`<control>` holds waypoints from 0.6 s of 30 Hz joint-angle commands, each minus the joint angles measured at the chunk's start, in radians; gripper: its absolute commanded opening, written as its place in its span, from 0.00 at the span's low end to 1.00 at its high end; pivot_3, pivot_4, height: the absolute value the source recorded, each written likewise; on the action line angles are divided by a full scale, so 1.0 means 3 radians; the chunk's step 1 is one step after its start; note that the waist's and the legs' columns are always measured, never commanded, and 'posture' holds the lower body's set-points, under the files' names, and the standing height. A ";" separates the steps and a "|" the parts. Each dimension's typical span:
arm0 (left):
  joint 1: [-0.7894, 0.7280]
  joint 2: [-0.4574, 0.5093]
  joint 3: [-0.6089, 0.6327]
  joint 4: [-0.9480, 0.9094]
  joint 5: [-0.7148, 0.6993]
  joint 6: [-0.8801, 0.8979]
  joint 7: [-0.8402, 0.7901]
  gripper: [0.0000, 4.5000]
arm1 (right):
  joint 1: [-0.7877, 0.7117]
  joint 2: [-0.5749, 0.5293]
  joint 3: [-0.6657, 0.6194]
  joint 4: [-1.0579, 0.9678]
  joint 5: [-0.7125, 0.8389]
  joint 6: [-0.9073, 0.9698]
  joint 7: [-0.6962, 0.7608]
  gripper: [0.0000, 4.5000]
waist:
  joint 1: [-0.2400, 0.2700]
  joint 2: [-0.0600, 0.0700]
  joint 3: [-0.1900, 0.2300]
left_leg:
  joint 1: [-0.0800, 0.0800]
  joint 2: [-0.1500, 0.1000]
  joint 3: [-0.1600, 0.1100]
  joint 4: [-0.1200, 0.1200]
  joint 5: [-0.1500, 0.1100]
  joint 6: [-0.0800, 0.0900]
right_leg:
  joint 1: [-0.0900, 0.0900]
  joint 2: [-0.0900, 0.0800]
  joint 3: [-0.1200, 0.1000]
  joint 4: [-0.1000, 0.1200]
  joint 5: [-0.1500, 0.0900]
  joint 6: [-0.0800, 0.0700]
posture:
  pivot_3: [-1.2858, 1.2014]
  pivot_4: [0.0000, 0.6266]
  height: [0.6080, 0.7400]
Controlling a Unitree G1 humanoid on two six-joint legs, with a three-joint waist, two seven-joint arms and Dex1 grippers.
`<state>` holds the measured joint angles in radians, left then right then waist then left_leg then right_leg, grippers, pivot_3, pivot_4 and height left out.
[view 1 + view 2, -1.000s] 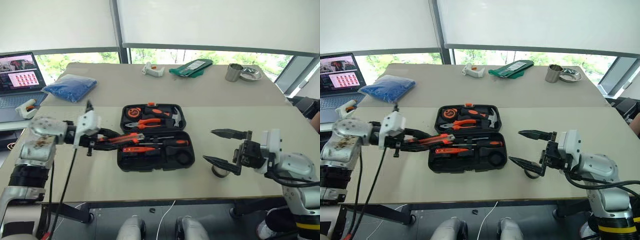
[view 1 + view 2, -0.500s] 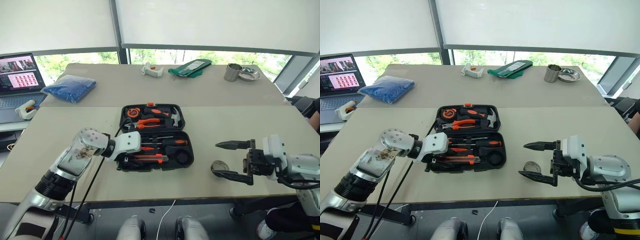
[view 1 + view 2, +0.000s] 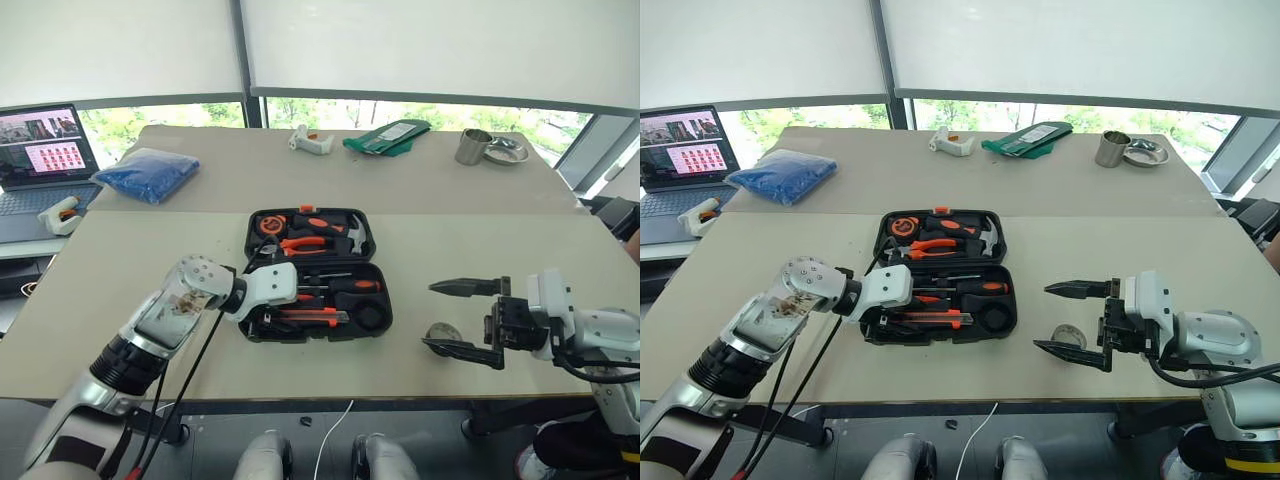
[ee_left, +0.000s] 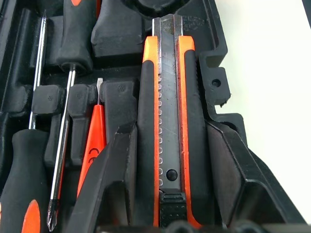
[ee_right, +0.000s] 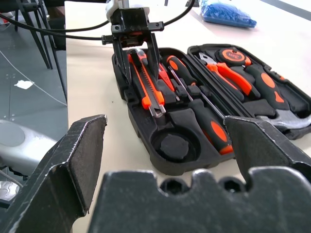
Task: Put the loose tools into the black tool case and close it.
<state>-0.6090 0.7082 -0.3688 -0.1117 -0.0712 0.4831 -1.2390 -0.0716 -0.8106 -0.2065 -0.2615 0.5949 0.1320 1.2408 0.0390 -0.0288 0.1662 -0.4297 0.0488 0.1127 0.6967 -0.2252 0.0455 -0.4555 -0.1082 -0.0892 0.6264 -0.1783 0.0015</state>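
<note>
My left gripper's fingers are on both sides of the utility knife, which sits shallow [image 4: 167, 41] in its hollow. I should lift clear, close the fingers and then press the knife down [image 4: 169, 102].
The black tool case [image 3: 375, 243] lies open in the middle of the table. The utility knife [image 4: 167, 121] rests in a recess along the case's near edge. My left gripper [image 4: 170, 136] stands open over it, one finger on each side. Beside the knife lie the orange tester screwdriver [image 4: 92, 150] and two screwdrivers [image 5: 209, 121] in their slots. The round recess [image 5: 172, 145] holds nothing. The tape roll [image 3: 441, 331] sits on the table to the right of the case. My right gripper [image 3: 430, 316] hangs open just above and beside it.
The lid half holds pliers, a hammer and a tape measure [image 3: 268, 224]. A blue bag [image 3: 145, 172] and a laptop [image 3: 40, 160] are at the far left. A white tool [image 3: 310, 141], a green packet [image 3: 385, 135] and a metal cup [image 3: 470, 147] stand at the back.
My left gripper swung right and down with the utility knife into the case, and its fingers have now spread apart around it. The right gripper has stayed open and about where it was.
</note>
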 commanded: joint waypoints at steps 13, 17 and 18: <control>0.0359 -0.0183 0.0674 0.0340 -0.0645 -0.0825 -0.0219 0.63 | -0.0171 0.0165 -0.0012 0.0031 0.0101 0.0014 -0.0079 1.00 | -0.0016 0.0002 -0.0001 | 0.0008 0.0001 0.0001 -0.0001 0.0001 -0.0001 | 0.0003 0.0002 0.0001 0.0003 0.0001 0.0000 | 0.52 0.24 1.00; 0.0477 -0.0258 0.0627 0.0478 -0.0552 -0.1037 -0.0123 0.31 | -0.0181 0.0239 0.0016 0.0039 0.0079 0.0007 -0.0106 1.00 | 0.0004 0.0002 -0.0001 | 0.0009 0.0002 0.0000 0.0001 0.0001 -0.0001 | 0.0006 0.0002 0.0002 0.0003 0.0000 -0.0001 | 0.52 0.24 1.00; 0.0514 -0.0292 0.0606 0.0509 -0.0514 -0.1065 -0.0066 0.23 | -0.0183 0.0252 0.0021 0.0046 0.0074 0.0005 -0.0108 1.00 | 0.0005 0.0002 -0.0001 | 0.0009 0.0003 -0.0001 0.0002 0.0001 0.0000 | 0.0007 0.0001 0.0002 0.0003 0.0000 -0.0003 | 0.52 0.24 1.00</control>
<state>-0.4617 0.6318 -0.1793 0.0394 -0.2369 0.1987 -1.2795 -0.1128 -0.7359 -0.1933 -0.2421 0.6096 0.1393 1.2161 0.0406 -0.0283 0.1660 -0.4271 0.0496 0.1124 0.6971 -0.2247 0.0455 -0.4532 -0.1082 -0.0885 0.6270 -0.1795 -0.0011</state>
